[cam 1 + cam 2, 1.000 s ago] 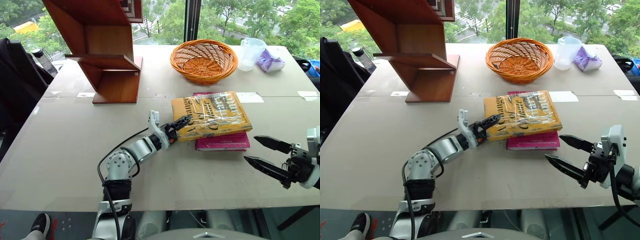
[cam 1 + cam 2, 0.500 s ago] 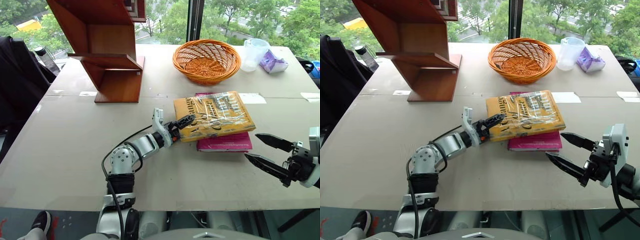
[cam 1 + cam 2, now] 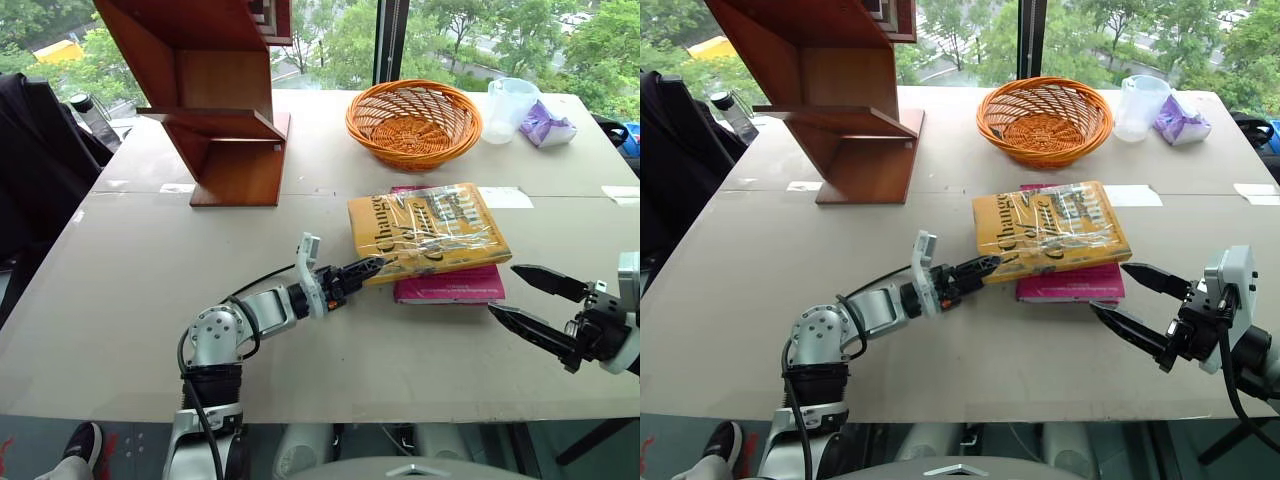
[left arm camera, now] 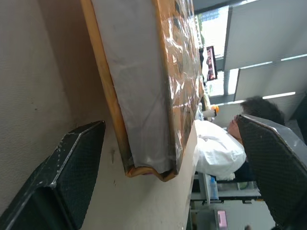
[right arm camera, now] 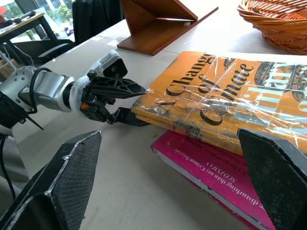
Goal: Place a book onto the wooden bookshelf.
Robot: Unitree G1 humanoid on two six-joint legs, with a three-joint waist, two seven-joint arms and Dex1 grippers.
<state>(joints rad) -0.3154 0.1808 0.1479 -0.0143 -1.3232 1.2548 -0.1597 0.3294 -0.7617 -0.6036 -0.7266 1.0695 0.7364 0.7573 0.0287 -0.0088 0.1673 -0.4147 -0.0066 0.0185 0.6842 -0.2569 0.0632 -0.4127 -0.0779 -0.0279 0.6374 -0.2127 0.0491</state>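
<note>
Next, I grip the overhanging corner [image 3: 375,279] with my left gripper and lift the yellow-orange book, because the pink book [image 3: 470,285] is underneath the yellow-orange book on my right gripper's side.
The book [image 3: 428,228], yellow-orange and wrapped in glossy plastic, lies flat on top of a pink book [image 3: 450,289] right of the table's middle. My left gripper [image 3: 366,271] is open, and its jaws straddle the book's near left corner [image 4: 144,86], one finger over the cover and one down at the table, with gaps on both sides. My right gripper [image 3: 503,290] hangs open and empty just right of the two books, pointing at them. The wooden bookshelf [image 3: 225,100] stands at the back left of the table.
An orange wicker basket [image 3: 412,120] sits at the back centre, with a clear plastic jug [image 3: 505,105] and a purple bag [image 3: 545,125] to its right. A dark chair [image 3: 30,170] stands past the table's left edge. A person in white [image 4: 216,153] sits beyond the table.
My left arm has drawn back toward me and its wrist has swung. Its fingertips have slid from the book's left edge to the near left corner. The right gripper has stayed still.
</note>
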